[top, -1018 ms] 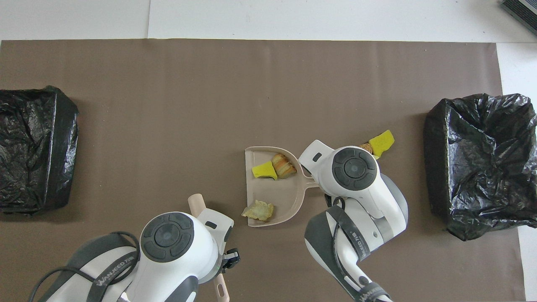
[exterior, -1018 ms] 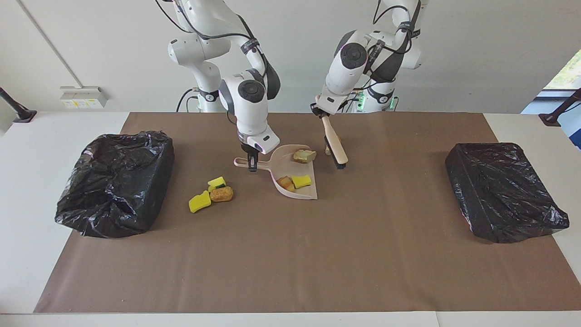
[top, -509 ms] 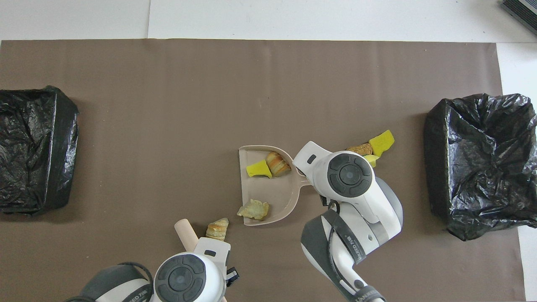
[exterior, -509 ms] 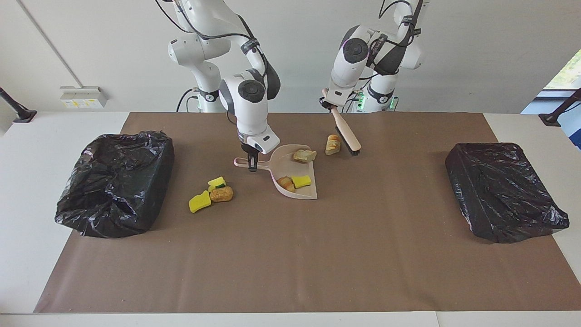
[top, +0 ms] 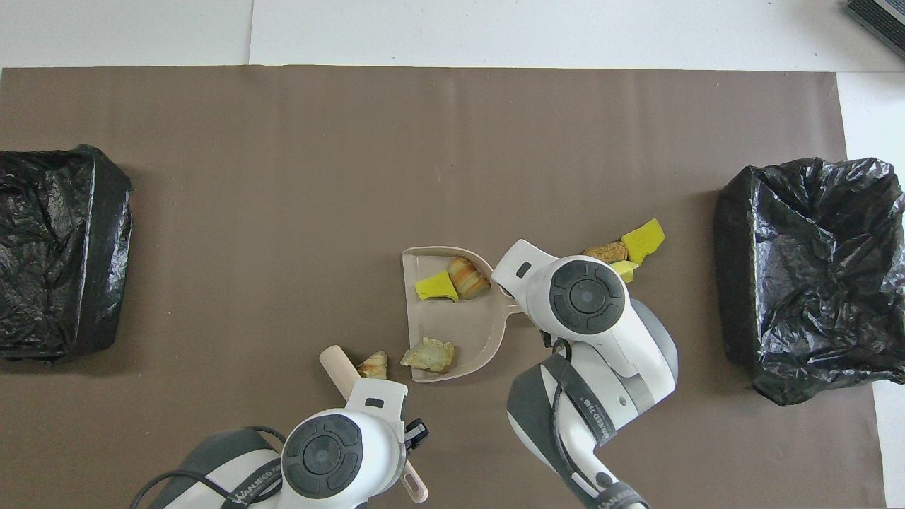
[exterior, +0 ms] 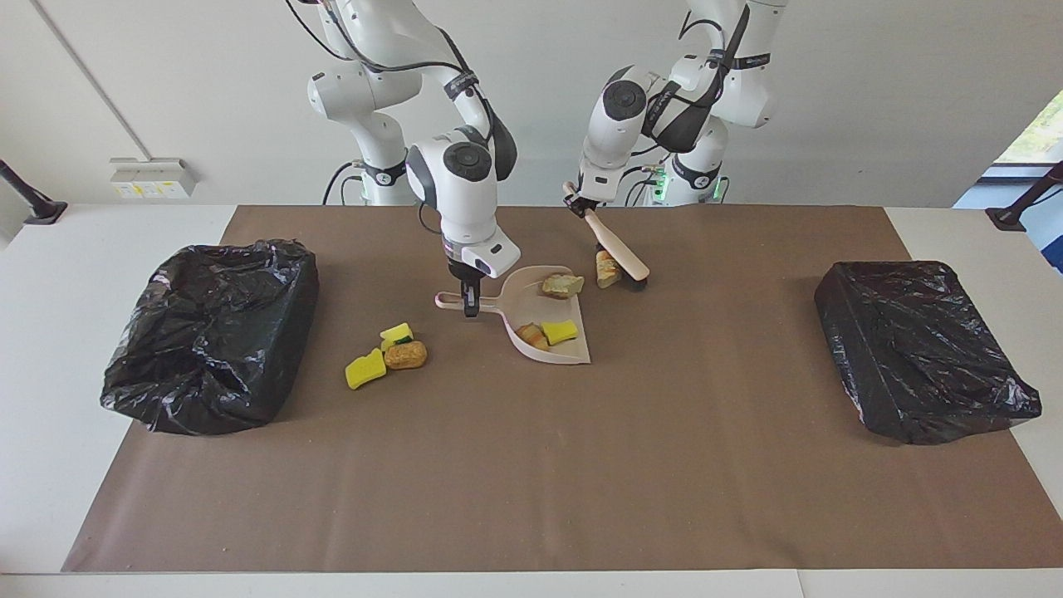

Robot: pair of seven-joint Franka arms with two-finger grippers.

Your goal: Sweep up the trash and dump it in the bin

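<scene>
The robot's left gripper should straighten the brush and sweep the bread piece toward the dustpan opening's middle (top: 407, 317), because the bread piece is facing the pale chunk at the dustpan's corner (top: 426, 355).
My right gripper (exterior: 471, 307) is shut on the handle of the beige dustpan (exterior: 573, 353), which rests on the brown mat. In the pan lie three pieces of trash: a yellow sponge (exterior: 560, 331), a bread piece (exterior: 530, 335) and a pale chunk (exterior: 563, 286). My left gripper (exterior: 575, 199) is shut on the brush (exterior: 614, 242), whose bristles touch the mat beside another bread piece (exterior: 607, 268) at the pan's mouth. Three more pieces (exterior: 386, 355) lie toward the right arm's end of the table. From overhead, both grippers are largely hidden under their wrists.
A black-bagged bin (exterior: 212, 332) stands at the right arm's end of the table, close to the three loose pieces. A second black-bagged bin (exterior: 922, 349) stands at the left arm's end. The brown mat (exterior: 531, 482) covers most of the table.
The left arm drew the brush back toward the robots, uncovering a bread piece, then pushed that piece closer to the pan's mouth. The dustpan shifted slightly toward the brush.
</scene>
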